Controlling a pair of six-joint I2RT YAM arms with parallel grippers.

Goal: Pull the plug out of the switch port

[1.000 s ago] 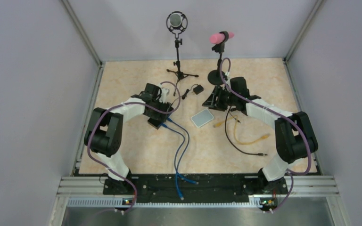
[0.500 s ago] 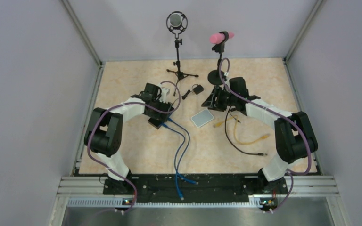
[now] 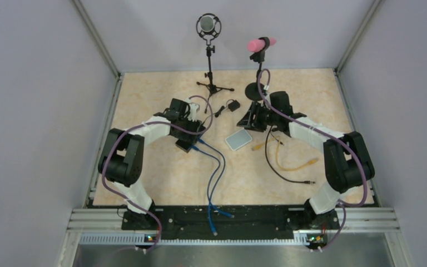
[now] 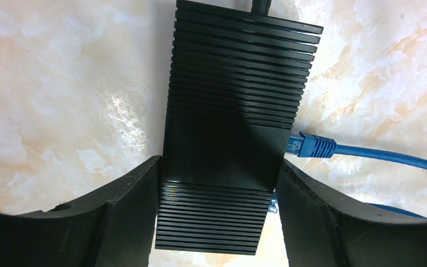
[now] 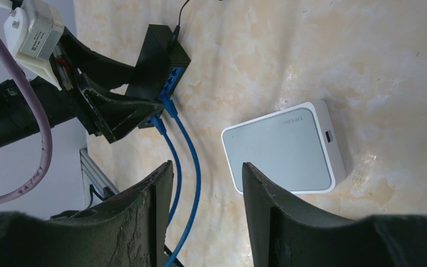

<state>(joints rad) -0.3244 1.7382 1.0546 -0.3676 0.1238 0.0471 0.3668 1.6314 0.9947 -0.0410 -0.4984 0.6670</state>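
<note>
My left gripper needs to bring the switch nearer before I pull the plug, because the black plug at the switch's end [image 5: 173, 41] is far away from my right gripper.
The black ribbed switch [image 4: 233, 111] lies on the marble-patterned table, left of centre [image 3: 185, 144]. My left gripper [image 4: 218, 183] is shut on it, with one finger pressed against each long side. A blue plug [image 4: 310, 146] sits in a port on the switch's right side. A second blue plug [image 4: 273, 201] peeks out behind the right finger. Both blue cables [image 3: 216, 167] run toward the near edge. My right gripper [image 5: 207, 167] is open and holds nothing. It hangs above the table just behind and to the right of a white router [image 5: 283, 147].
The white router [image 3: 238, 139] lies mid-table. A yellow cable [image 3: 294, 165] and a thin black cable [image 3: 275, 169] lie at the right. At the back stand a microphone stand [image 3: 208, 50], a stand with a pink top [image 3: 261, 43], and a small black adapter [image 3: 233, 105].
The left arm's elbow has shifted slightly to the left. The switch and the blue cables have shifted slightly to the right, and the right arm slightly to the left.
</note>
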